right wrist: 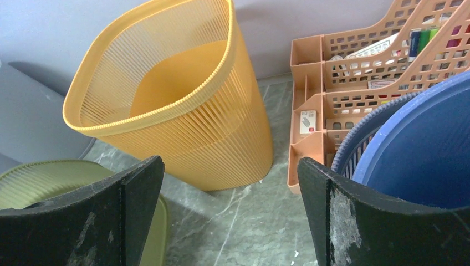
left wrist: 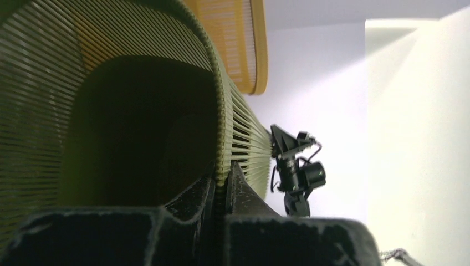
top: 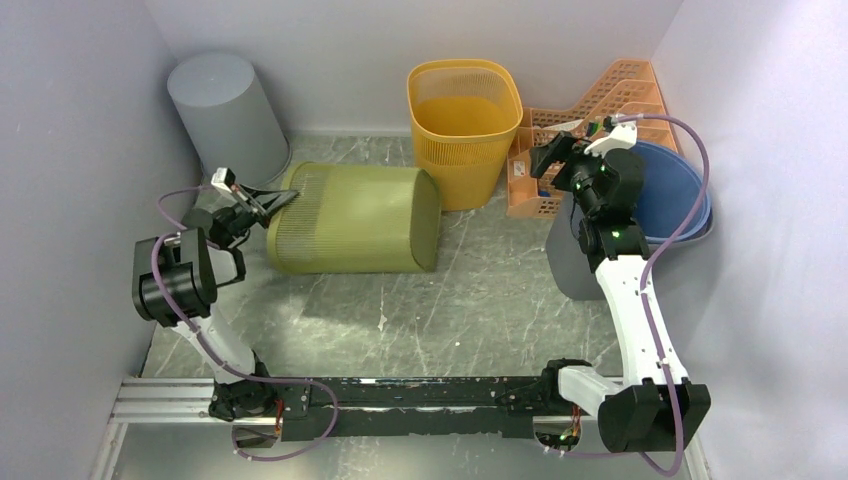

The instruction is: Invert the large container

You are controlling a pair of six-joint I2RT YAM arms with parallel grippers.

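The container's opening rim (top: 273, 240), opposite its base, is pinched by my left gripper, so I'll keep turning the opening down until the container's base (top: 426, 220) faces up, then release.
The large olive-green ribbed container (top: 355, 218) is held up on its side, its base raised off the marble table and its open mouth facing left. My left gripper (top: 275, 200) is shut on the mouth's rim. In the left wrist view the gripper (left wrist: 223, 185) pinches the rim wall, one finger inside the container (left wrist: 44, 111) and one outside. My right gripper (top: 550, 160) is open and empty, raised at the back right. In the right wrist view the gripper (right wrist: 228, 162) hangs over bare table, with the olive container (right wrist: 50, 177) at the lower left.
An upright yellow basket (top: 465, 125) stands just behind the olive container's base, also in the right wrist view (right wrist: 166, 100). A grey bin (top: 225, 115) stands at the back left. An orange file tray (top: 590, 120) and a blue bin (top: 670, 195) stand at the right.
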